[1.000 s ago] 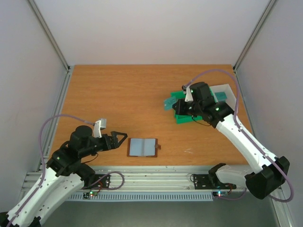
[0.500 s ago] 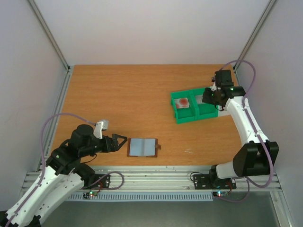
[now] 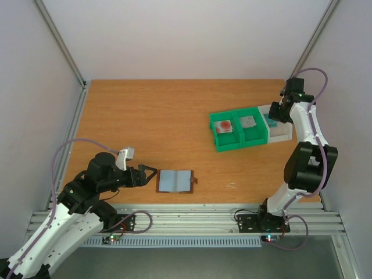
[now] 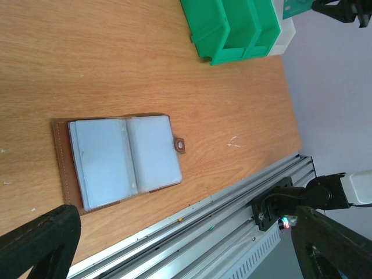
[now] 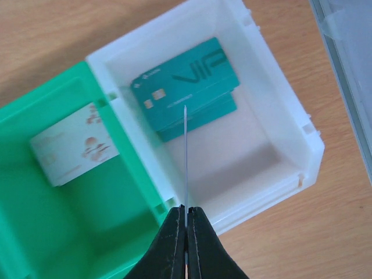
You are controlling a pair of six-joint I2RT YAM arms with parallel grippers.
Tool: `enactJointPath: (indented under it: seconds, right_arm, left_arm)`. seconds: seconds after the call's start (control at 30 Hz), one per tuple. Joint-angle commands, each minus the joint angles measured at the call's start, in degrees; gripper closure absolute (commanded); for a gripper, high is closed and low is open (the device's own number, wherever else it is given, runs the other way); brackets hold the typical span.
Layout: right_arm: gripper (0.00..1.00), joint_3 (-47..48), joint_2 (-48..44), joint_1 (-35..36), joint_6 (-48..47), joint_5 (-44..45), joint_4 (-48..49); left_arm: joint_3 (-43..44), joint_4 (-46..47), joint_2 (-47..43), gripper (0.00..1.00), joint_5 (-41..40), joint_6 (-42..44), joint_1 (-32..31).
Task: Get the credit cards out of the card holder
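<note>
The held teal card looks the same as the cards in the white bin. I go on lowering that card with my right gripper until it hangs low over them, and then let go.
The card holder lies open near the front edge, brown leather with blue-grey pockets showing. My left gripper stands open just left of it, not touching. My right gripper is shut on a thin credit card, seen edge-on above the white bin. Teal credit cards lie in that bin. A pale card with pinkish marks lies in the neighbouring green compartment. From above, a pinkish card with a red blot and a grey card rest in the green bins.
The green bins and the white bin stand side by side at the right back of the wooden table. A metal rail runs along the near edge. Frame posts and pale walls enclose the table.
The right arm has swung from over the green bins to the right and now hovers over the white bin. The left arm and the card holder have not moved.
</note>
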Motion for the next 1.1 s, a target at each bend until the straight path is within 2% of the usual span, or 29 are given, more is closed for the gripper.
enactJointPath:
  seconds: [0.0,0.2,0.43,1.07]
  right_arm:
    - [0.99,4.7,4.9,-2.5,-4.7,-0.2,-1.7]
    - [0.99,11.3,11.8,-4.3,-10.7,-6.6,-6.0]
    - [0.99,14.2,15.8,-8.2,-10.7,-15.4,-7.8]
    - [0.99,22.1,26.0,-8.9,-14.6,-22.3,-9.2]
  left_arm:
    - [0.7,3.9,1.0,0.01,-0.8,-1.2,0.2]
    - [0.1,8.3,3.9,0.01,-0.8,-2.7,0.2]
    - [0.4,12.4,10.1,0.01,0.8,-3.0,0.2]
    - [2.1,21.2,21.1,0.01,4.1,-5.6,0.2]
